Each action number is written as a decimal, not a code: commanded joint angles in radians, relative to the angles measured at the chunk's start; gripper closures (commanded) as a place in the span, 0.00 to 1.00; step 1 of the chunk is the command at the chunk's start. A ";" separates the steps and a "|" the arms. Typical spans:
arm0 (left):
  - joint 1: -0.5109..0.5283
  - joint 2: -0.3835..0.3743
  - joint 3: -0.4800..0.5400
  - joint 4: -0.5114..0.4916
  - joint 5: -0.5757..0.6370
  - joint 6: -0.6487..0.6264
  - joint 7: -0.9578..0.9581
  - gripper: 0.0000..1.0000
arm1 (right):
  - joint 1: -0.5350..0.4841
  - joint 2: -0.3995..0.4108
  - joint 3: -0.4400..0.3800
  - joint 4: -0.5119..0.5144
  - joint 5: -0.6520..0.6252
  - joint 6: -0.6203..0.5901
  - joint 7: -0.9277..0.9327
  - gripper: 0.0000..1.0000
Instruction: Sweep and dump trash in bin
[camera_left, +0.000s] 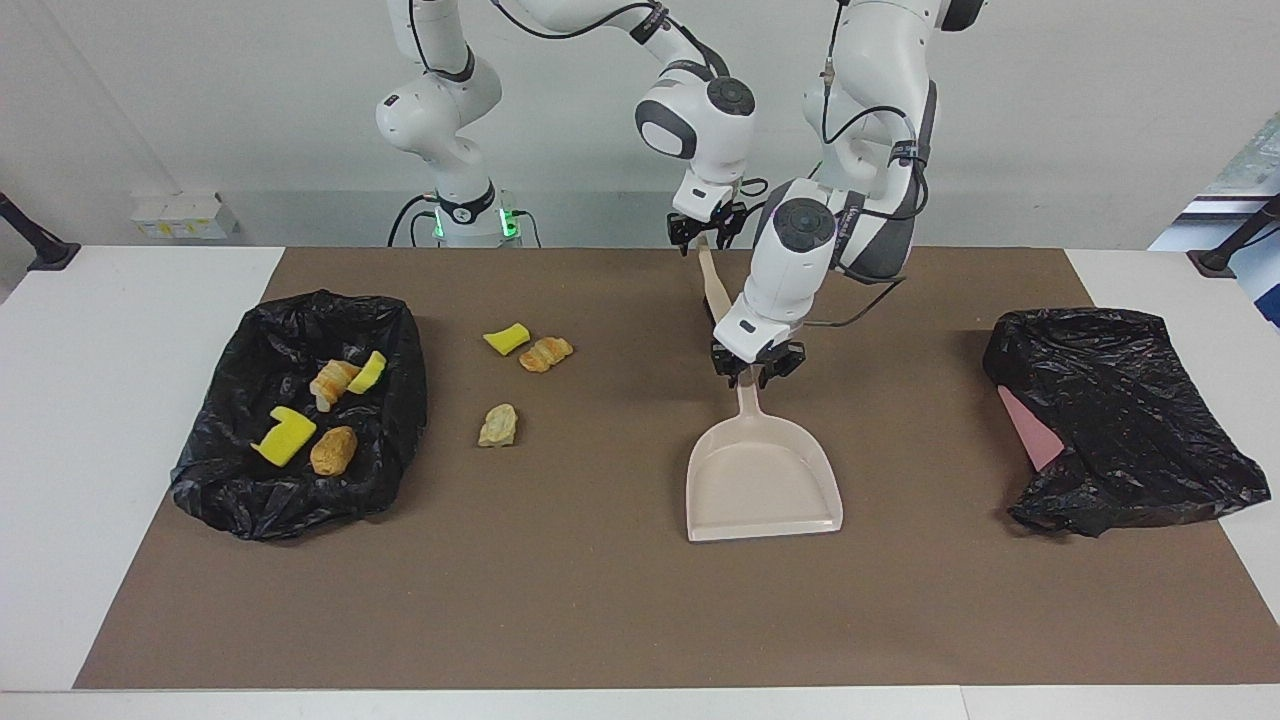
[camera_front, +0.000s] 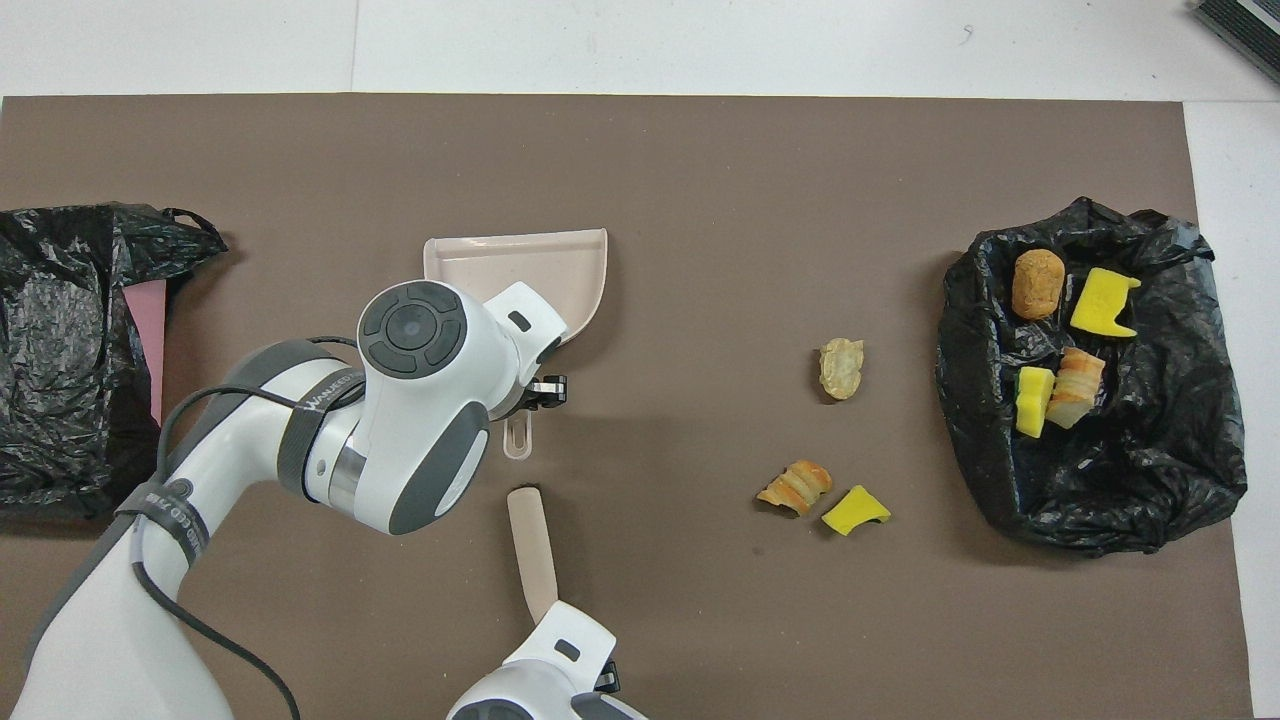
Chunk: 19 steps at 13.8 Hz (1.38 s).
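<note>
The dustpan's opening (camera_front: 518, 239) points at the mat's far edge. Next, my left gripper turns it to face the yellow sponge bit (camera_front: 855, 511) before my right gripper sweeps the trash in.
Three pieces of trash lie on the brown mat: a yellow sponge bit (camera_left: 507, 338), an orange bread-like piece (camera_left: 546, 353) and a pale beige lump (camera_left: 498, 425). Several more lie in the black-lined bin (camera_left: 400, 400) at the right arm's end. The beige dustpan (camera_left: 762, 480) rests flat mid-mat, its handle toward the robots. My left gripper (camera_left: 757, 366) is down on that handle, closing around it. My right gripper (camera_left: 705, 230) hangs over the mat's robot-side edge, closing on a beige brush handle (camera_left: 715, 290). The brush head is in plain sight in the overhead view.
A crumpled black bag (camera_left: 1120, 420) with a pink sheet under it lies at the left arm's end of the table. White table (camera_left: 120, 400) surrounds the mat. The left arm covers much of the dustpan (camera_front: 520, 265) in the overhead view.
</note>
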 joint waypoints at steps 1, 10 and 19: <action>0.000 -0.016 0.010 0.005 -0.012 -0.009 -0.004 1.00 | -0.005 -0.035 0.003 -0.045 0.055 0.024 -0.038 0.27; 0.012 -0.031 0.010 -0.034 -0.013 0.026 0.007 0.84 | -0.003 -0.033 0.000 -0.036 0.053 0.031 -0.012 1.00; 0.009 -0.049 0.010 -0.079 -0.013 0.035 0.003 0.81 | -0.138 -0.200 -0.005 -0.077 0.003 -0.128 0.127 1.00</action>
